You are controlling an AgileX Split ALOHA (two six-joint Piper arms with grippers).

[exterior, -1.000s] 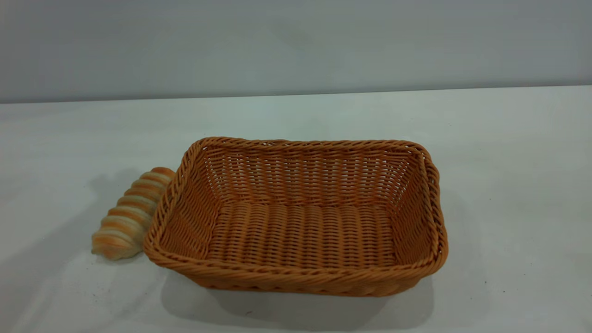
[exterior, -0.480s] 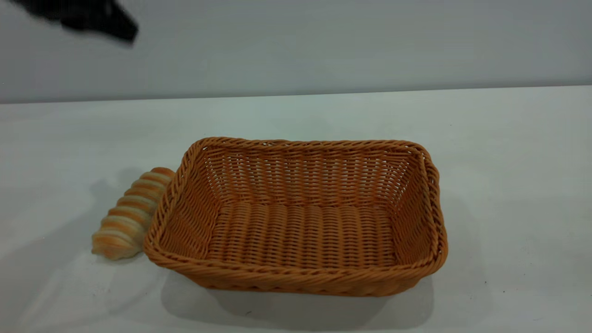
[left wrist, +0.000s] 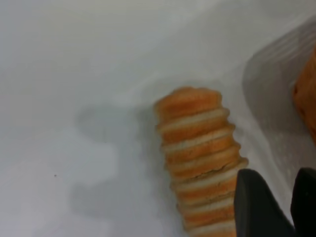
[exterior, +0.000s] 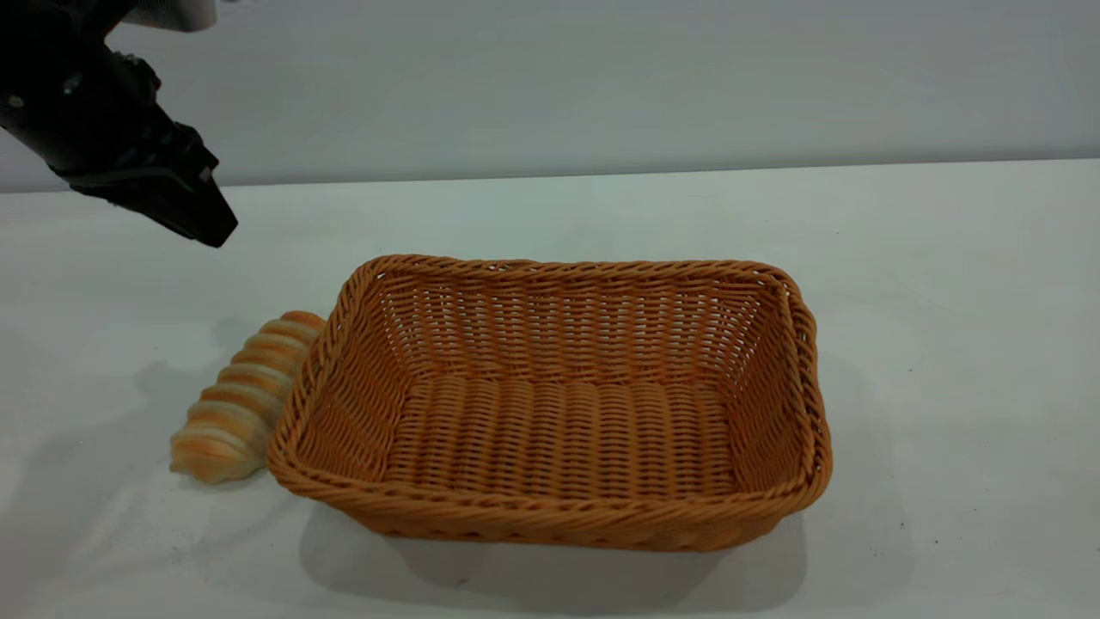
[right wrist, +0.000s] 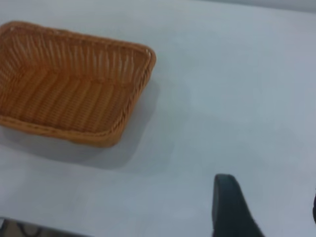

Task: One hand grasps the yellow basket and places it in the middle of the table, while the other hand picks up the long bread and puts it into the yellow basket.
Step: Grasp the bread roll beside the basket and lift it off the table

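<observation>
A clear gap (left wrist: 261, 128) lies between the long bread and the brown basket, so the robot's left gripper should go on moving down toward the bread's middle (exterior: 243, 396) until its fingers close there.
The brown basket (exterior: 550, 404) stands empty on the white table (exterior: 945, 301), about mid-table; it also shows in the right wrist view (right wrist: 74, 84), and an edge of it in the left wrist view (left wrist: 306, 94). The long bread (exterior: 241, 400) lies on the table a little way off the basket's left side. My left gripper (exterior: 215, 230) hangs in the air above and behind the bread, left of the basket. In the left wrist view its fingers (left wrist: 256, 207) are slightly apart and empty, just over the bread (left wrist: 200, 158). My right gripper (right wrist: 269, 202) is open and empty over bare table, well away from the basket.
A grey wall rises behind the table's far edge (exterior: 601, 172). Bare tabletop lies to the right of the basket and in front of it. A few tiny dark specks dot the surface.
The left arm has come into the exterior view from the top left and moved down towards the bread. Basket and bread have not moved.
</observation>
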